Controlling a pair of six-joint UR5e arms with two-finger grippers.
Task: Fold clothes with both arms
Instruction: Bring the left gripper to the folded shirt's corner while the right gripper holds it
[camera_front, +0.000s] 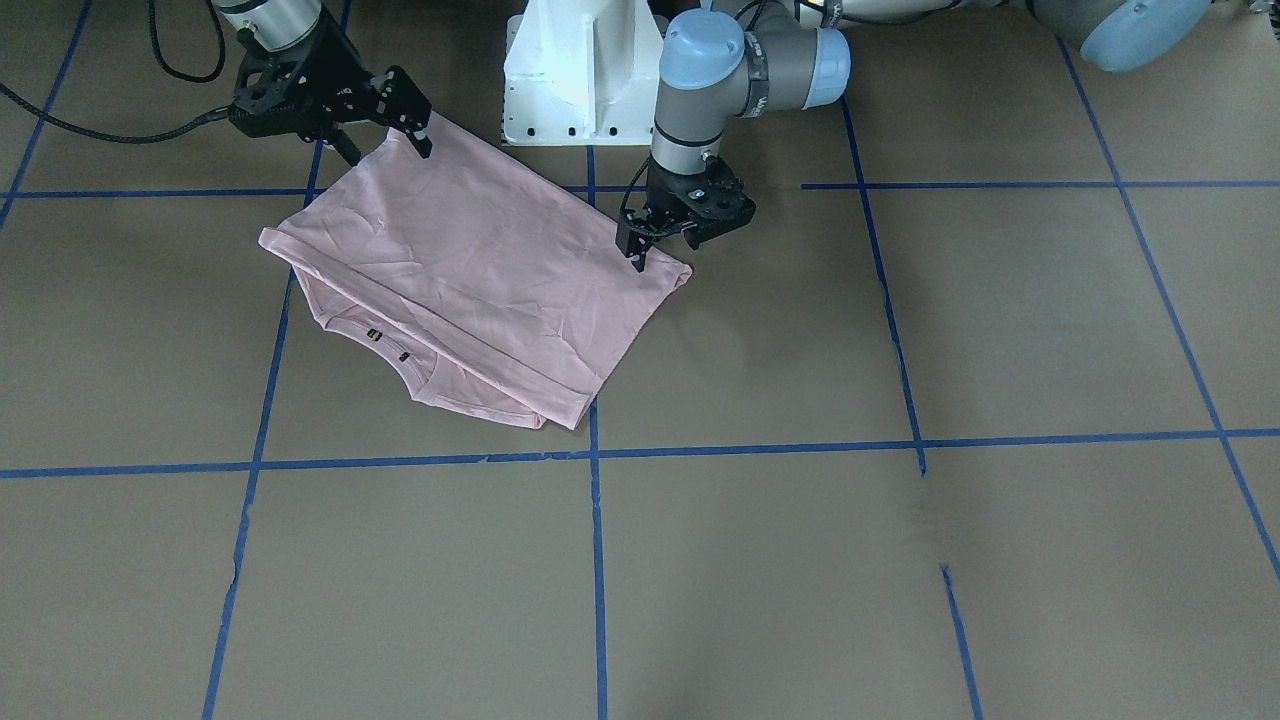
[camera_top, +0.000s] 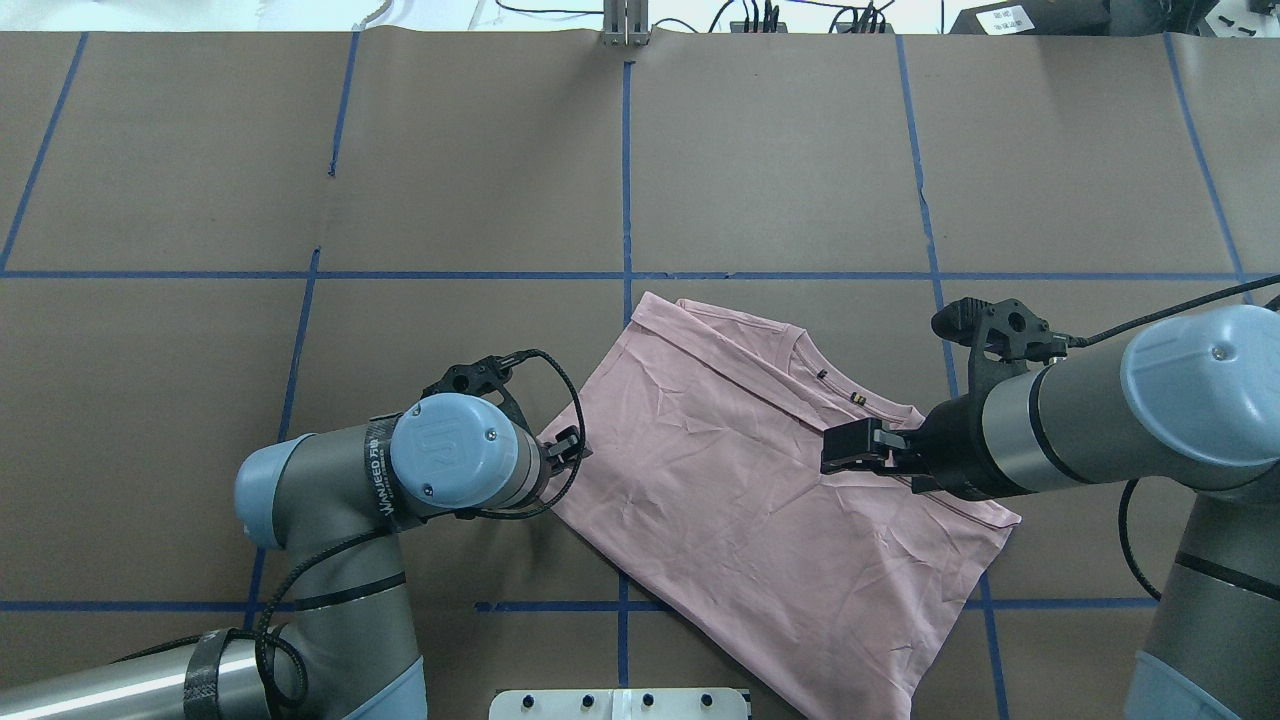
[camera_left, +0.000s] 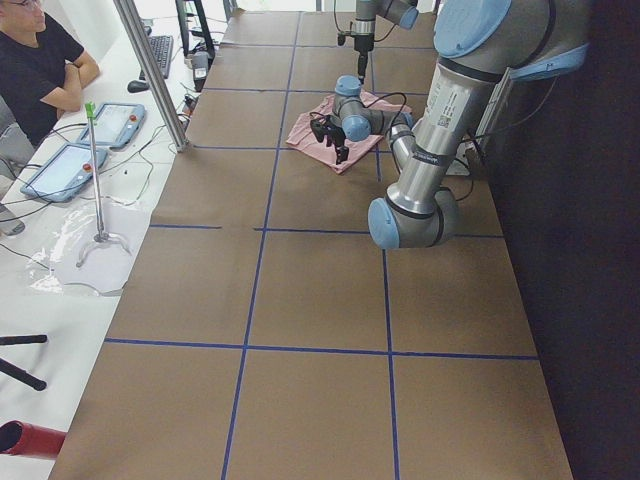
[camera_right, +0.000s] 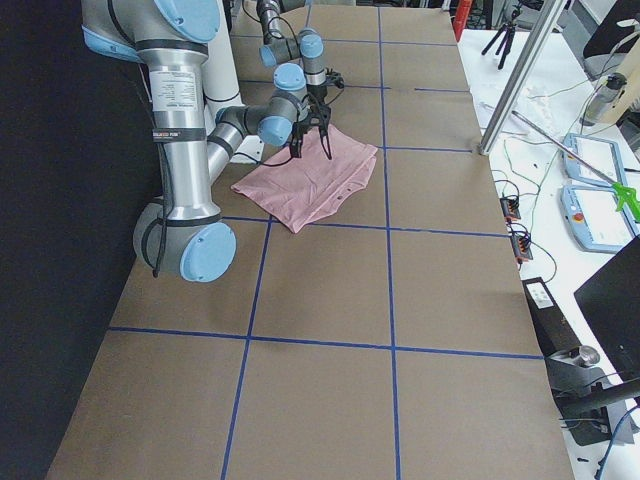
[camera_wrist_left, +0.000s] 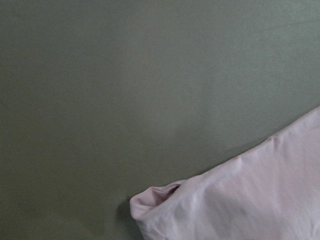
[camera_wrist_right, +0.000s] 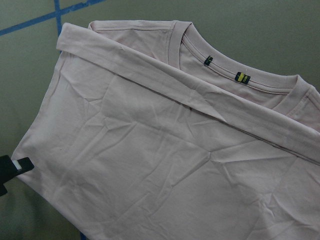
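Note:
The whole pale pink T-shirt (camera_front: 486, 258) will slide and swing around, still folded, when I pull on its corner, because the folded layers (camera_front: 438, 340) are lying flat together.
The pale pink T-shirt (camera_front: 470, 270) lies folded on the brown table, with no print showing. Its collar with small labels (camera_wrist_right: 242, 77) shows beyond the folded edge. My left gripper (camera_front: 662, 245) is open and hovers just over the shirt's corner nearest it (camera_wrist_left: 155, 197); it also shows in the overhead view (camera_top: 570, 448). My right gripper (camera_front: 388, 145) is open, with its fingers spread, above the shirt's edge on my right side. In the overhead view it (camera_top: 838, 458) is over the shirt (camera_top: 740, 480) below the collar. Neither gripper holds cloth.
The white pedestal base (camera_front: 580, 70) stands right behind the shirt. Blue tape lines (camera_front: 597, 560) divide the brown table. A seated operator (camera_left: 40, 60) and tablets (camera_left: 115, 125) are along the table's long side across from the white base, with a metal post (camera_left: 150, 70) there.

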